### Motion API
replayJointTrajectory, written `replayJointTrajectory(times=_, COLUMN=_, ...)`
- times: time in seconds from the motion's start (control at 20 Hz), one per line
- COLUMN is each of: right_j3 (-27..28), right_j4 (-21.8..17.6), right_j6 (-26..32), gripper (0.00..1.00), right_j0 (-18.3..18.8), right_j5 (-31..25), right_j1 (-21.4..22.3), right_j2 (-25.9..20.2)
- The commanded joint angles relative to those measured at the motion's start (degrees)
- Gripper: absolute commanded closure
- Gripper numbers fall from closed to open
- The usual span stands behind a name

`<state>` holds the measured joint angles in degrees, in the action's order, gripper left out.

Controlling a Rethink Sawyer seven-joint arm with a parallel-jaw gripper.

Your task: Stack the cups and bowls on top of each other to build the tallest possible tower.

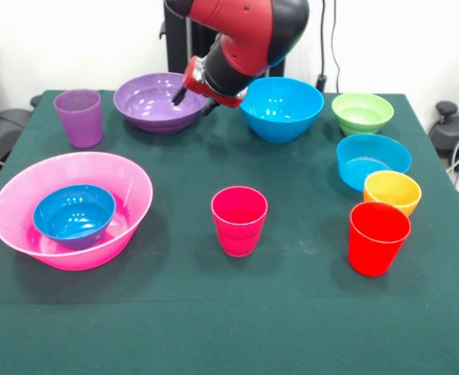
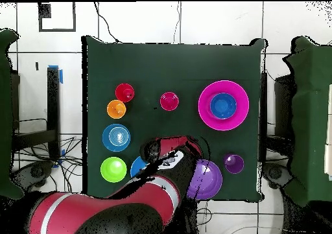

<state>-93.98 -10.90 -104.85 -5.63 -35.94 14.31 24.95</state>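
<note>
The purple cup [image 1: 80, 119] will fall over onto its side when the robot lifts the large purple bowl, because only a narrow gap [image 1: 108, 106] separates the two.
My gripper [image 1: 194, 101] hangs at the right rim of the large purple bowl [image 1: 151, 101], fingers apart and empty. The large blue bowl [image 1: 281, 108] stands just right of it. The huge pink bowl [image 1: 97, 250] at the left holds the small dark blue bowl [image 1: 74, 215]. The purple cup [image 1: 79, 117] stands at the back left, the magenta-pink cup [image 1: 239, 220] in the middle, the red cup [image 1: 378, 238] at the front right. Green [image 1: 361, 112] and cyan [image 1: 372, 160] bowls and an orange [image 1: 392, 191] cup line the right side. In the overhead view the arm covers most of the blue bowl [image 2: 137, 167].
The table wears a dark green cloth [image 1: 292, 320]. The overhead view shows the pink bowl [image 2: 206, 105], purple bowl [image 2: 207, 181], purple cup [image 2: 234, 163], magenta-pink cup [image 2: 169, 101] and red cup [image 2: 124, 92]. Chairs and cables stand beyond the table edges.
</note>
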Motion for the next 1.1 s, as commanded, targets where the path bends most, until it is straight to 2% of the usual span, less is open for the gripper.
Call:
replayJointTrajectory(times=0.05, right_j3=0.84, right_j4=-1.82, right_j6=-8.82, gripper=0.00, right_j0=-1.02, right_j5=7.21, right_j1=-4.39, right_j2=-3.66)
replayJointTrajectory(times=0.65, right_j3=1.92, right_j4=0.84, right_j6=-10.91, gripper=0.00, right_j0=-2.80, right_j5=6.68, right_j1=-5.88, right_j2=-2.45)
replayJointTrajectory(times=1.05, right_j3=2.68, right_j4=1.48, right_j6=-10.69, gripper=0.00, right_j0=-2.85, right_j5=7.80, right_j1=-6.22, right_j2=-3.19)
replayJointTrajectory(times=1.1, right_j3=2.57, right_j4=1.61, right_j6=-10.90, gripper=1.00, right_j0=-2.86, right_j5=8.14, right_j1=-6.15, right_j2=-3.21)
